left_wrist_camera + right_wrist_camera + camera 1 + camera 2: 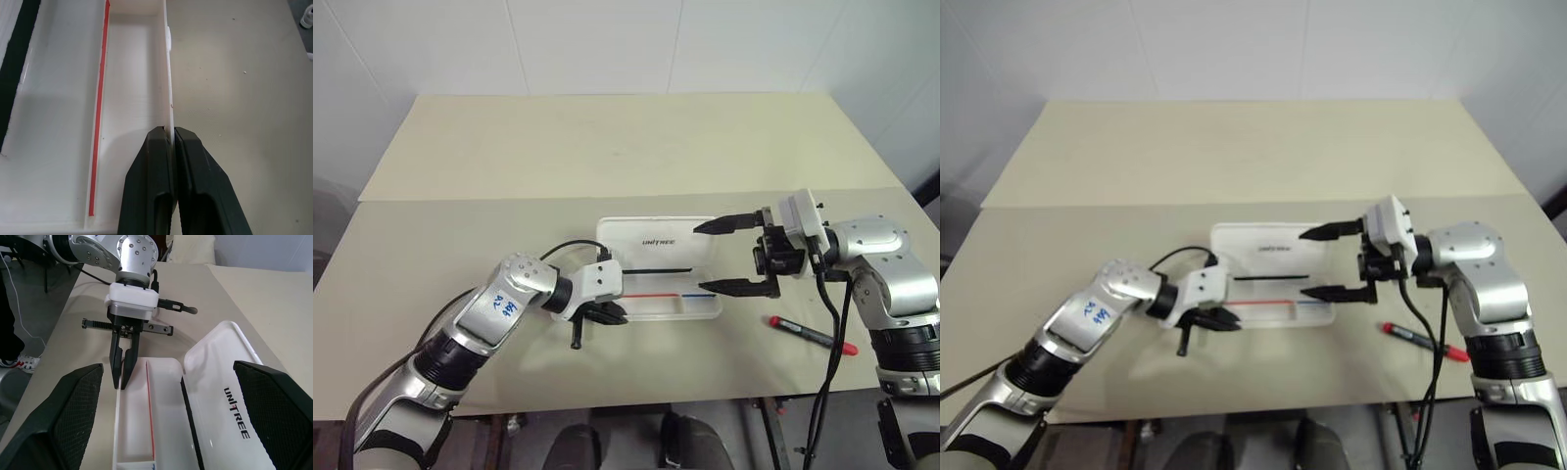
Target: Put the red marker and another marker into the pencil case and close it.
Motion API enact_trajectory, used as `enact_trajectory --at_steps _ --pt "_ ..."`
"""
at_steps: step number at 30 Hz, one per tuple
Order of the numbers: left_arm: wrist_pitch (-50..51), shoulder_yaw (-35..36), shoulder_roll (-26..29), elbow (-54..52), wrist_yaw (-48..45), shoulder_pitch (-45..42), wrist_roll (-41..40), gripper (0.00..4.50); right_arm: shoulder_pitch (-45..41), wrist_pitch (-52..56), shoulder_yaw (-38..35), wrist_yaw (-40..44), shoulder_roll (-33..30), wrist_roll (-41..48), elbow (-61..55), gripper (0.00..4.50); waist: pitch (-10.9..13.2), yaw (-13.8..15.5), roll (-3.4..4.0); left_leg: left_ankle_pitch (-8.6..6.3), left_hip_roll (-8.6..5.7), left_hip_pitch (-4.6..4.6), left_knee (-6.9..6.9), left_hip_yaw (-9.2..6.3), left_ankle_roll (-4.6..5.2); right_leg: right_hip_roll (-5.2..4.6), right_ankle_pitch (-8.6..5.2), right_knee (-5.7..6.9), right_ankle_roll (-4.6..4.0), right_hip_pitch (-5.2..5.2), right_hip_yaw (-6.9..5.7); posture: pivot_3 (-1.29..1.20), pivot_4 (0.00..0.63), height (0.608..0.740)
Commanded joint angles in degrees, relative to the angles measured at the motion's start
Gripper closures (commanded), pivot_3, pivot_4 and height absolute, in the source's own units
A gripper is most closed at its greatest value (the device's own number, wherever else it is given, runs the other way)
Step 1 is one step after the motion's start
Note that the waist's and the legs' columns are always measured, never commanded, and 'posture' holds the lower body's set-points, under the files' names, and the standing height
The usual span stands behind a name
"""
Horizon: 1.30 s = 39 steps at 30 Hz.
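Note:
The red marker (813, 335) is shorter than the tray's far channel (656, 283), so the marker should lie flat along the lid's hinge when I lower it.
The white pencil case (651, 238) lies open in the middle of the table, with its lid flat on the far side and a red and blue stripe (671, 293) in the tray. My left gripper (610, 315) is shut on the tray's thin near wall (167, 105), at its left end. My right gripper (699, 258) hangs open over the case's right end, pointing left, one finger above the lid and one above the tray. The red marker (813, 335) lies on the table to the right of the case, below my right arm. Another marker is out of view.
The beige table (607, 147) is made of two boards joined by a seam (460, 200) behind the case. Its front edge (636, 403) runs well below the case. A black cable (570, 248) loops off my left wrist.

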Motion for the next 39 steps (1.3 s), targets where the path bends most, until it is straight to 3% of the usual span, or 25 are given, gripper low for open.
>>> enact_trajectory --at_steps 1,2,5,16,24,30,39 --pt "1.62 -0.55 -1.18 0.01 1.79 0.09 0.21 4.48 0.18 -0.31 -2.23 -0.62 -0.84 1.13 -1.65 0.00 0.00 0.00 0.00 0.00 0.00 0.00 0.08 -0.01 0.00 0.00 0.00 0.00 0.00 0.04 0.01 0.00 0.150 0.740" --pt "1.89 -0.50 -1.31 0.00 1.89 0.07 0.01 4.48 0.18 -0.34 -2.19 -0.66 -0.83 1.14 -1.64 0.00 0.00 0.00 0.00 0.00 0.00 0.00 0.13 -0.02 0.00 0.00 0.00 0.00 0.00 0.07 0.01 0.00 0.150 0.740" --pt "2.86 -1.02 -1.65 -0.52 2.16 0.25 -0.21 3.65 0.24 -0.48 -2.18 -0.85 -0.68 1.22 -1.68 0.00 0.00 -0.05 -0.01 0.00 0.01 0.00 0.27 -0.03 0.01 0.00 0.01 0.03 0.01 0.12 0.07 0.00 0.150 0.740" --pt "2.34 1.98 -2.43 -1.69 0.12 -0.79 -4.75 0.02 0.26 -1.16 -1.66 -0.84 0.10 0.93 -0.20 0.00 -0.01 -0.14 -0.02 0.00 0.03 -0.01 0.29 -0.04 0.01 0.01 0.01 0.06 0.00 0.10 0.07 0.00 0.150 0.740" --pt "6.46 12.55 -3.29 -9.97 5.59 4.95 -11.76 0.02 1.04 -0.10 -1.88 -1.57 0.96 1.48 0.89 0.00 -0.01 -0.28 -0.02 0.00 0.04 -0.02 0.24 -0.08 0.01 0.01 0.01 0.06 0.00 0.07 0.06 0.00 0.150 0.740" --pt "0.38 18.52 -0.85 -16.99 5.10 15.55 -15.40 0.02 2.63 -0.38 -1.98 -1.45 0.70 0.83 3.30 0.00 0.01 -0.20 -0.01 0.00 0.04 -0.02 0.13 -0.13 0.01 -0.01 0.00 0.04 0.00 0.04 0.04 0.00 0.150 0.740" --pt "-10.98 21.60 -2.54 -16.75 6.54 21.33 -17.18 0.02 5.81 1.46 -5.73 -1.20 -4.84 1.23 4.34 0.00 0.01 -0.18 0.00 -0.01 0.04 -0.01 0.18 -0.12 0.01 -0.02 0.00 0.00 -0.01 0.07 0.07 0.00 0.150 0.740"
